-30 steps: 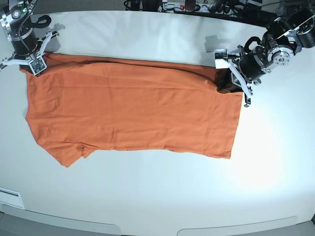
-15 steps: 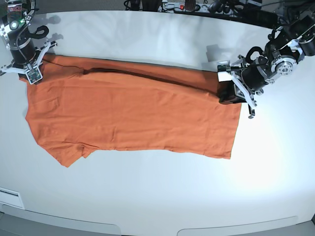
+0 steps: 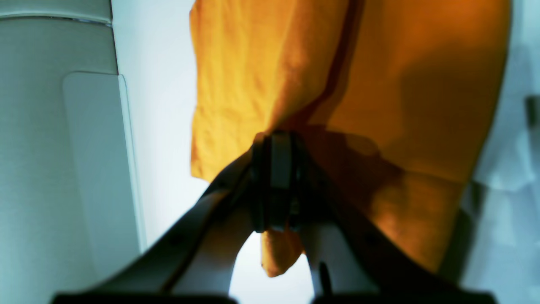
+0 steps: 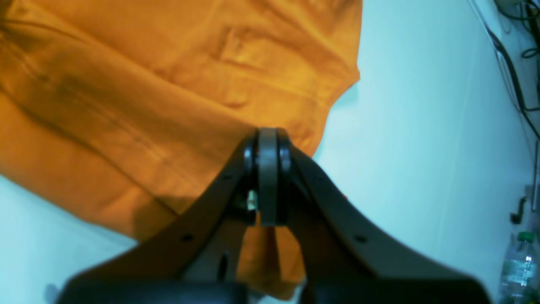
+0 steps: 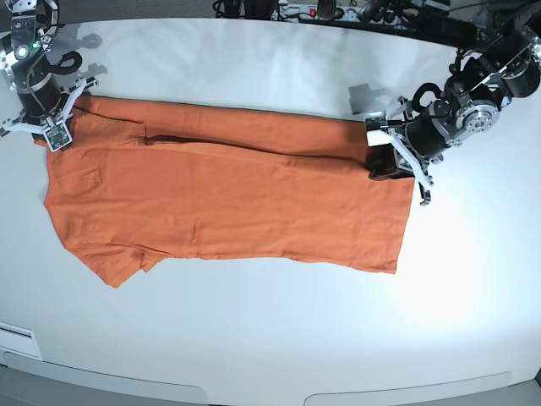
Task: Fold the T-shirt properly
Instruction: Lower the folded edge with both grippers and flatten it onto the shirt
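Observation:
The T-shirt's upper layer is held up off the lower one by my left gripper. That gripper should take both layers together before it pulls the T-shirt toward my base.
The orange T-shirt lies spread across the white table, its long side running left to right. My right gripper is at its far left corner. In the right wrist view this gripper is shut on a pinch of T-shirt fabric. My left gripper is at the far right corner. The left wrist view shows that gripper shut on the T-shirt, with a flap hanging below the jaws. The far edge between the two grippers forms a raised fold with a dark shadow line.
Cables and a power strip run along the table's far edge. A water bottle stands beyond the shirt in the right wrist view. Grey panels line the table's near edge.
Both grippers keep their hold. The arm on the base view's right has shifted slightly left and toward the front. The shirt's fold line now lies flatter and nearer the front.

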Available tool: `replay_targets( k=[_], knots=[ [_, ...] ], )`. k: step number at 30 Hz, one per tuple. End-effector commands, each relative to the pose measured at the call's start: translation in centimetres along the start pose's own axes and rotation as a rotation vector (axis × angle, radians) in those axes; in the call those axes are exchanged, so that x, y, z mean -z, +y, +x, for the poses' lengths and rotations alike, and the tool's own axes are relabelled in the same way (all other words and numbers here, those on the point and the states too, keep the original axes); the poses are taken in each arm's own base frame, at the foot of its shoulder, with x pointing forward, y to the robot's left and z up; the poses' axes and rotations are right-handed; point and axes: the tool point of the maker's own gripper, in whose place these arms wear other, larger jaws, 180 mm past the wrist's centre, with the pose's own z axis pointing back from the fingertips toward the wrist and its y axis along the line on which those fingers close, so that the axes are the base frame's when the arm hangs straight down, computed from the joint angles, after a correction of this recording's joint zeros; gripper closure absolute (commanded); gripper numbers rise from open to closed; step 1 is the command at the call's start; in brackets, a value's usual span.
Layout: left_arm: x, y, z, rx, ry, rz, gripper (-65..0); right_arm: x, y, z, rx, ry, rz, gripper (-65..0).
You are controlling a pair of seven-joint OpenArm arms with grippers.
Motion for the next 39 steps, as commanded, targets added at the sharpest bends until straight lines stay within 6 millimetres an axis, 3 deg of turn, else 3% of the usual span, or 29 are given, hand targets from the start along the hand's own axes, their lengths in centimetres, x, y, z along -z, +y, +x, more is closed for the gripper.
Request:
replay_targets(
  k=[1, 2, 3, 5, 6, 7, 10, 12, 14, 15, 16, 17, 21, 24, 27, 32, 39],
  knots=[
    [-0.3, 1.7, 0.0, 0.014, -0.010, 0.041, 0.0, -0.1, -0.9, 1.2, -0.004, -0.044, -0.022, 0.0],
    [-0.3, 1.7, 0.1, -0.003, -0.015, 0.039, 0.0, 0.0, -0.9, 1.4, 0.015, -0.052, -0.016, 0.0],
    [-0.3, 1.7, 0.2, -0.023, -0.020, 0.034, 0.0, 0.0, -1.1, 1.4, 0.026, -0.050, -0.022, -4.8],
    [-0.3, 1.5, 0.3, -0.061, -0.027, 0.024, -18.0, -0.1, -2.0, 1.1, 0.054, -0.035, -0.073, -25.6],
    [-0.3, 1.4, 0.5, -0.084, -0.035, 0.018, -25.9, -0.1, -2.4, 1.0, 0.068, -0.031, -0.097, -33.1],
    [-0.3, 1.3, 0.6, -0.104, -0.040, 0.014, -31.3, -0.1, -2.6, 1.0, 0.073, -0.032, -0.107, -35.2],
    [-0.2, 1.7, 0.8, -0.147, -0.051, 0.037, -32.1, -0.1, -2.6, 1.1, 0.073, -0.032, -0.106, -34.2],
    [-0.3, 2.8, 0.7, -0.164, -0.046, 0.097, -21.4, -0.1, -2.6, 1.1, 0.074, -0.033, -0.106, -33.2],
    [-0.4, 3.9, 0.1, -0.194, -0.023, 0.162, -4.1, -0.1, -2.4, 1.1, 0.088, -0.037, -0.098, -22.7],
    [-0.5, 4.4, -0.3, -0.222, -0.004, 0.191, 0.0, -0.1, -2.2, 1.3, 0.107, -0.044, -0.087, -13.3],
    [-0.6, 4.8, -0.8, -0.251, 0.018, 0.220, 0.0, -0.1, -2.0, 1.4, 0.123, -0.050, -0.077, -2.7],
    [-0.7, 5.2, -1.2, -0.267, 0.032, 0.242, 0.0, -0.2, -1.9, 1.5, 0.130, -0.055, -0.071, 0.0],
    [-0.7, 5.0, -1.2, -0.269, 0.038, 0.230, 0.0, -0.4, -1.5, 2.4, 0.128, -0.078, -0.049, 0.0],
    [-0.3, 3.2, -0.7, -0.287, 0.020, 0.126, 0.0, -0.4, 0.1, 2.5, 0.096, -0.077, 0.042, 0.0],
    [0.0, 1.8, 0.3, -0.289, -0.014, 0.028, 0.0, -0.3, -0.1, 1.7, 0.103, -0.028, 0.029, 0.0],
    [0.7, 1.5, 1.5, -0.337, -0.056, -0.016, 0.0, -0.2, 0.3, 0.8, 0.124, 0.006, 0.054, 0.0],
    [2.5, -1.0, -0.4, -0.380, -0.022, -0.099, 0.0, 2.0, 0.7, -2.3, 0.192, 0.096, 0.109, 0.0]
  ],
)
